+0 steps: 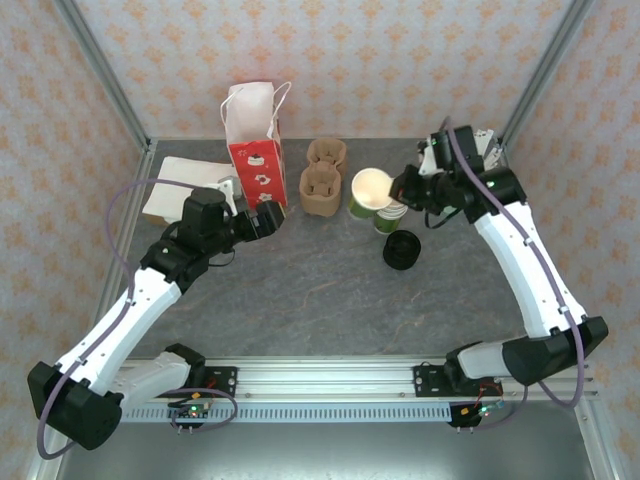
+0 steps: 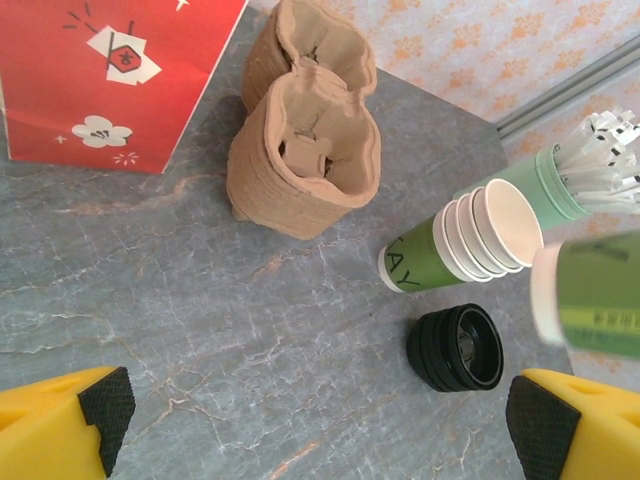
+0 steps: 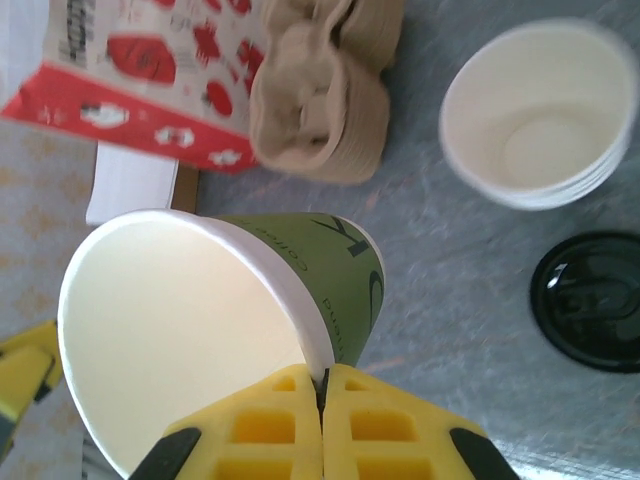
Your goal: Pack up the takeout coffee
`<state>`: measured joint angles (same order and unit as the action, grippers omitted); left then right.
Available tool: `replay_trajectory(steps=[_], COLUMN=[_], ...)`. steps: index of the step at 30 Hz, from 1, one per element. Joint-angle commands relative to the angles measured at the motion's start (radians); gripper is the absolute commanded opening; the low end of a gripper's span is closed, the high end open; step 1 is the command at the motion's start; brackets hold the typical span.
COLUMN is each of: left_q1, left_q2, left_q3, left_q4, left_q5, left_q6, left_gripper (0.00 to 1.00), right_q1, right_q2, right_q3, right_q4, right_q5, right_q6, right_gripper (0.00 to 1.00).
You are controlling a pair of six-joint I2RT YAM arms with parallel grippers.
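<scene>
I should keep carrying my right gripper's cup point(image 1: 371, 189), which hangs opening up and free of the other cups, until its bottom meets the open tabletop point(image 1: 329, 270) by the carrier.
My right gripper point(image 3: 322, 385) is shut on the rim of one dark green paper cup point(image 3: 220, 320), lidless and cream inside, held tilted above the table; from the top the cup point(image 1: 370, 187) hangs beside the brown pulp carrier point(image 1: 322, 180). A stack of several more green cups point(image 2: 460, 240) stands just beneath and to the right, also seen as cream open mouths point(image 3: 535, 110). A stack of black lids point(image 2: 455, 347) lies on the table near them point(image 1: 402, 250). My left gripper point(image 2: 310, 410) is open and high over bare table, short of the lids.
A red paper bag point(image 1: 255, 150) stands upright at the back left next to the carriers point(image 2: 300, 150). A pale mint cup of white sticks point(image 2: 570, 170) stands behind the cup stack. A pale flat packet point(image 1: 185, 190) lies by the left arm.
</scene>
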<state>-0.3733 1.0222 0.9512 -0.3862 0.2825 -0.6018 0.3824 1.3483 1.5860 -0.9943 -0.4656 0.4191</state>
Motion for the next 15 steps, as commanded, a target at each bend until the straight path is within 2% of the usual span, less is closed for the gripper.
replay_trajectory(steps=[1,7,15], left_q1=[-0.008,-0.007,-0.007], left_q2=[-0.028,-0.049,-0.058], left_q3=[0.026,0.019,0.012], left_q4=[-0.029,-0.042,-0.045], left_q5=[-0.046,-0.063,-0.068], left_q6=[0.008,0.009,0.006], left_gripper=[0.99,0.99,0.99], right_q1=[0.080,0.203,0.253], right_q2=[0.000,0.049,0.118], right_q3=[-0.062,-0.168,-0.308], right_q4=[0.051,0.126,0.296], right_q5=[0.059,0.107,0.115], right_q6=[0.070,0.094,0.096], right_gripper=[0.06,0.06,0.07])
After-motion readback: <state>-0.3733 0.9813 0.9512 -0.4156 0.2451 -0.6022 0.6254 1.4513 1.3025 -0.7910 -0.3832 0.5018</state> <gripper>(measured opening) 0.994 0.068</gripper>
